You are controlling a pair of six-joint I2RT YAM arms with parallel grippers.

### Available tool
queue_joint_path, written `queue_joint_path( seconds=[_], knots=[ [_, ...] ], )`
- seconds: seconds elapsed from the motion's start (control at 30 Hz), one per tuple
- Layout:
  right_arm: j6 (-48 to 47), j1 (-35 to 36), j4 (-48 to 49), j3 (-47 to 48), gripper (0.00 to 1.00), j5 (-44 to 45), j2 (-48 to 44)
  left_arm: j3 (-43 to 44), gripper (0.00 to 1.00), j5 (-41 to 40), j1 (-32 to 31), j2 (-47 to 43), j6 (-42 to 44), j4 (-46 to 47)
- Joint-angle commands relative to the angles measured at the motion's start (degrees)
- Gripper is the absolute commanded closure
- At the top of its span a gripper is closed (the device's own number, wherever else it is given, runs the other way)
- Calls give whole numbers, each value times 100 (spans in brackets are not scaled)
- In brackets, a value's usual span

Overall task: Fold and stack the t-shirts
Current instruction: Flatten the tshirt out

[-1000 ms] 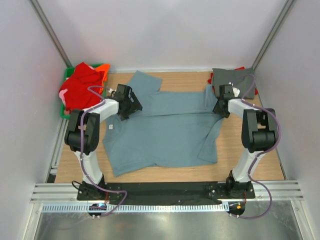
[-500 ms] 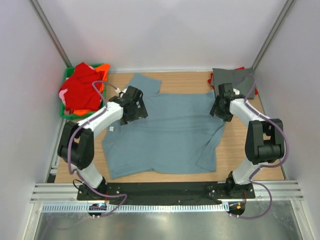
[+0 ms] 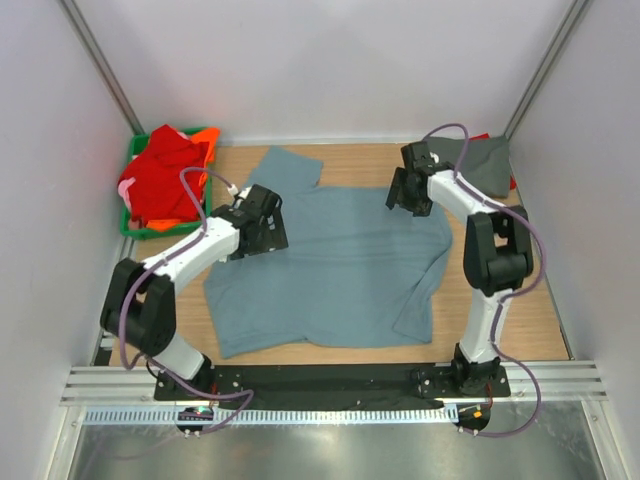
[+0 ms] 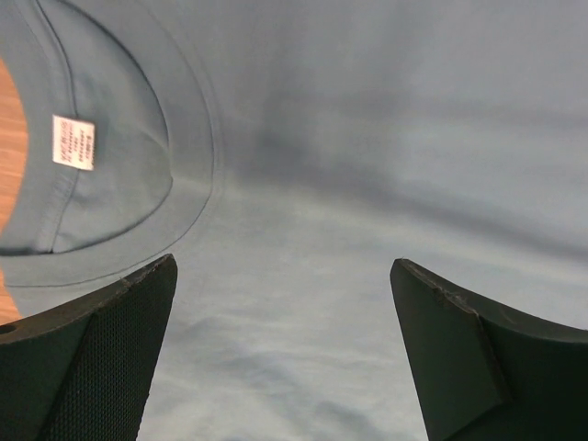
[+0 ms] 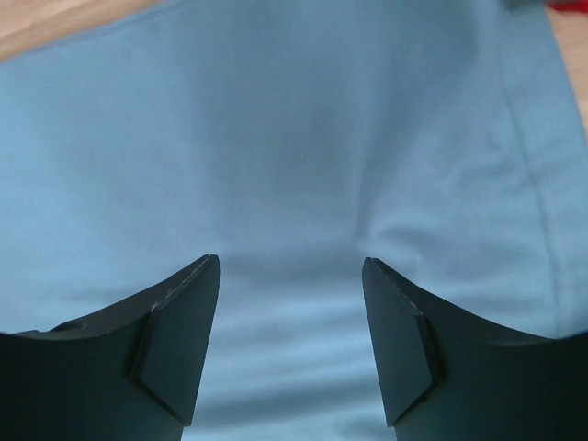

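My left gripper should back off, as the dusty blue-grey t-shirt's near hem corner [image 3: 415, 315] is folded over, and my right gripper should pull that corner [image 3: 412, 325] out flat.
A dusty blue-grey t-shirt [image 3: 340, 265] lies spread flat on the wooden table, collar to the left, one sleeve pointing to the back. My left gripper [image 3: 268, 226] hovers open just above its collar end; in the left wrist view the left gripper [image 4: 283, 266] has only cloth under it, with the collar and its white label [image 4: 73, 142] at upper left. My right gripper [image 3: 404, 192] stands open over the shirt's far right part; in the right wrist view the right gripper [image 5: 290, 265] holds nothing. A darker grey t-shirt [image 3: 478, 160] lies folded at the back right.
A green plastic crate [image 3: 132, 231] at the back left holds a heap of red and orange t-shirts [image 3: 165, 175]. A bit of red cloth [image 3: 514, 183] shows under the grey shirt. White walls close in the table on three sides.
Both grippers have opened wider and let go of the blue-grey shirt. The left one moved slightly to the front over the collar end; the right one moved back and left. The shirt now lies flatter.
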Motion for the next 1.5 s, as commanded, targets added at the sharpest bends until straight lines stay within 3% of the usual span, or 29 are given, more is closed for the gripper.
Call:
queue_joint_path(
  seconds=[0.0, 0.2, 0.47, 0.63, 0.77, 0.9, 0.97, 1.17, 1.27, 1.33, 1.47],
  knots=[
    [-235, -32, -216, 818, 31, 99, 679, -70, 0, -54, 4, 349, 13, 393],
    [-358, -49, -383, 2013, 30, 108, 1857, 246, 0, -37, 162, 1107, 39, 692],
    [-332, -234, -805, 3946, 29, -49, 3413, 1335, 0, 139, 672, 2598, 206, 781],
    [-586, -313, -823, 5675, 26, -637, 4396, 2757, 1, 342, 962, 3523, 188, 273],
    [-859, -322, -560, 5926, 24, -1262, 4216, 3822, 0, 394, 980, 3788, 312, -422],
    [-904, -296, -331, 5172, 22, -1447, 3075, 3667, 0, 509, 883, 2729, 215, -617],
    [-816, -208, -217, 4277, 20, -1404, 2126, 3412, 0, 500, 822, 2200, 215, -713],
    [-622, 485, -497, 1464, 19, -1, -239, 2190, 0, 570, 760, 90, 592, -1284],
    [-421, 934, -664, 84, 22, 660, -1075, 1698, 0, 623, 769, -884, 1119, -1627],
    [-149, 1084, -595, -958, 30, 671, -1583, 1180, 0, 605, 769, -1308, 1286, -1707],
    [309, 1435, -472, -2307, 36, 864, -2227, 56, 0, 684, 786, -2423, 1419, -1470]
  ],
)
